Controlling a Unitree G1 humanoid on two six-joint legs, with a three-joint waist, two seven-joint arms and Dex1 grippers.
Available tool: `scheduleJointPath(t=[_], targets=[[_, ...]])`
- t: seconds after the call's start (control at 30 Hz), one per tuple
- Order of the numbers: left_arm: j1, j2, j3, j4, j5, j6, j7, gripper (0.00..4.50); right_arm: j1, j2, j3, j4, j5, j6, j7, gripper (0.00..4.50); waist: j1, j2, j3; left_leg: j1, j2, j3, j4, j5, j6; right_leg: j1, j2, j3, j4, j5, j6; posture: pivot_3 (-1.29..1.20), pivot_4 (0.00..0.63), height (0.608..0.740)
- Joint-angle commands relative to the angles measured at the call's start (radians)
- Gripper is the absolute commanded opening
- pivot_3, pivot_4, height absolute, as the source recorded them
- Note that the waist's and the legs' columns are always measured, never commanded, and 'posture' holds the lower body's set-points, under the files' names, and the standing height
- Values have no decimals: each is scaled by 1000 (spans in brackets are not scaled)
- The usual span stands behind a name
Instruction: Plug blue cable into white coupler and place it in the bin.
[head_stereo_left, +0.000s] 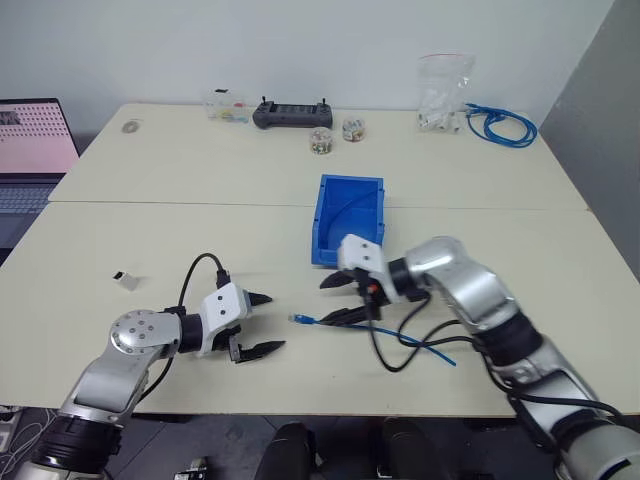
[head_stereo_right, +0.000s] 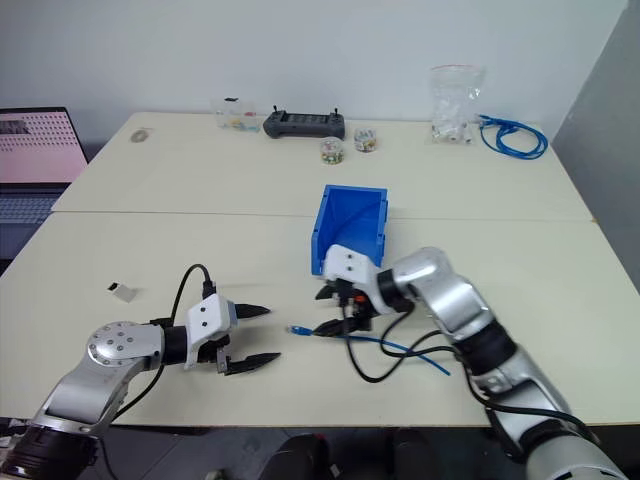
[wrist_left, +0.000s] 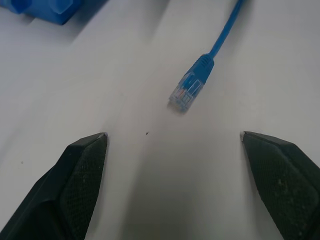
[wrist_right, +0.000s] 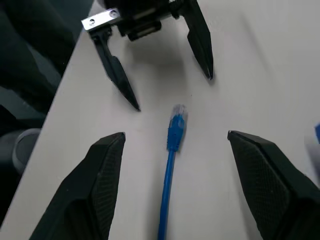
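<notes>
The blue cable (head_stereo_left: 412, 342) runs nearly straight to its loose tail (head_stereo_left: 449, 360), so it will stick out stiffly when the robot raises the cable's plug end.
The blue cable (head_stereo_left: 400, 340) lies flat on the table, and its clear plug (head_stereo_left: 300, 319) points at my left gripper. My right gripper (head_stereo_left: 328, 302) stands open just over the cable behind the plug, gripping nothing; the cable (wrist_right: 170, 170) runs on the table between its fingers. A short gap in front of the plug (wrist_left: 190, 90), my left gripper (head_stereo_left: 275, 322) is open and empty. The blue bin (head_stereo_left: 350, 220) stands just behind my right gripper. A tiny white-grey block, the white coupler (head_stereo_left: 125, 280), lies far off to the left.
A laptop (head_stereo_left: 30, 150) sits at the table's left edge. Along the back edge are a black controller (head_stereo_left: 292, 115), two small jars (head_stereo_left: 320, 140), a clear box (head_stereo_left: 227, 107), a clear bag (head_stereo_left: 443, 95) and a coiled bundle of blue cables (head_stereo_left: 500, 125).
</notes>
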Motion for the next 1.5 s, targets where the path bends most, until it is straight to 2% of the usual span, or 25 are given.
scheduleJointPath(t=[0.03, 0.23, 0.37, 0.4, 0.57, 0.67, 0.77, 0.8, 1.0, 1.1, 1.23, 1.37, 1.5], targets=[[-28, -20, -15, 38, 26, -92, -10, 4500, 89, -53, -56, -140, 58, 13, -19, 3435, 0, 0, 0, 0, 0, 0, 0, 0, 0, 0, 0, 0, 0, 0, 0, 0, 150, 740], [-65, -36, -37, 120, 45, -186, -44, 4500, 247, -133, -134, -293, 143, 69, -68, 3435, -2, 0, 0, 0, 1, 0, 0, 0, 0, -1, 1, 0, 2, 0, 0, 0, 150, 740], [-92, -24, -67, 154, 58, -189, -88, 4500, 292, -164, -167, -338, 190, 98, -95, 3435, -3, 0, 0, 1, 1, 1, 0, 0, 0, 0, 1, 0, 2, 0, 0, 0, 150, 740], [-100, -24, -73, 159, 60, -185, -96, 4149, 296, -167, -172, -343, 200, 103, -103, 3503, -4, 0, 0, 1, 1, 1, 0, 0, 0, 0, 1, 0, 2, 0, 0, 0, 150, 740], [-139, -29, -100, 165, 77, -152, -114, 3123, 291, -169, -190, -363, 249, 125, -141, 3503, -3, 0, 0, 1, 1, 1, 0, 0, 0, 0, 2, 1, 2, 0, 0, 0, 150, 740], [-153, -17, -128, 167, 103, -139, -132, 2294, 286, -176, -197, -375, 279, 135, -151, 3503, -3, 0, 0, 1, 1, 1, 1, 0, 0, 0, 2, 1, 2, 0, 0, 0, 150, 740], [-164, -8, -145, 175, 128, -135, -136, 1802, 282, -186, -199, -384, 303, 139, -156, 3503, -1, 1, -1, 1, 0, 1, 1, 0, 0, 1, 2, 1, 2, 0, 1, 0, 150, 740], [-168, -5, -151, 180, 136, -135, -137, 1485, 281, -190, -200, -388, 312, 139, -157, 3503, -1, 1, -1, 2, 1, 1, 1, 0, 0, 1, 2, 1, 2, 0, 1, 0, 150, 740], [-174, 19, -173, 170, 136, -106, -172, 245, 292, -192, -211, -406, 339, 105, -185, 3503, -1, 1, -1, 6, 1, 1, 0, 0, 0, 6, 2, 0, 1, 0, 1, 0, 150, 740], [-151, 44, -175, 74, 50, 37, -243, 210, 313, -190, -224, -430, 354, 96, -208, 3503, -3, 1, -1, 8, 1, 0, 0, 0, 0, 8, 2, 0, 1, -2, 5, 0, 150, 740], [-160, 53, -148, -79, -134, 330, -286, 209, 362, -200, -272, -481, 420, 115, -218, 3503, -17, 1, -1, 7, 1, 0, 0, 0, 0, 7, 2, 0, 0, -2, 5, 0, 150, 740], [-228, 14, -85, -139, -319, 589, -261, 209, 400, -215, -329, -524, 505, 165, -236, 3503, -15, 0, 0, 5, 1, -1, 1, 0, 0, 7, 2, -1, 0, -3, 5, 0, 150, 740], [-318, -64, 6, -127, -500, 807, -181, 209, 418, -257, -420, -568, 699, 299, -258, 3503, -16, 0, 0, 6, 1, -2, 2, 0, 0, 8, 2, -1, 0, -3, 6, 0, 150, 740]])
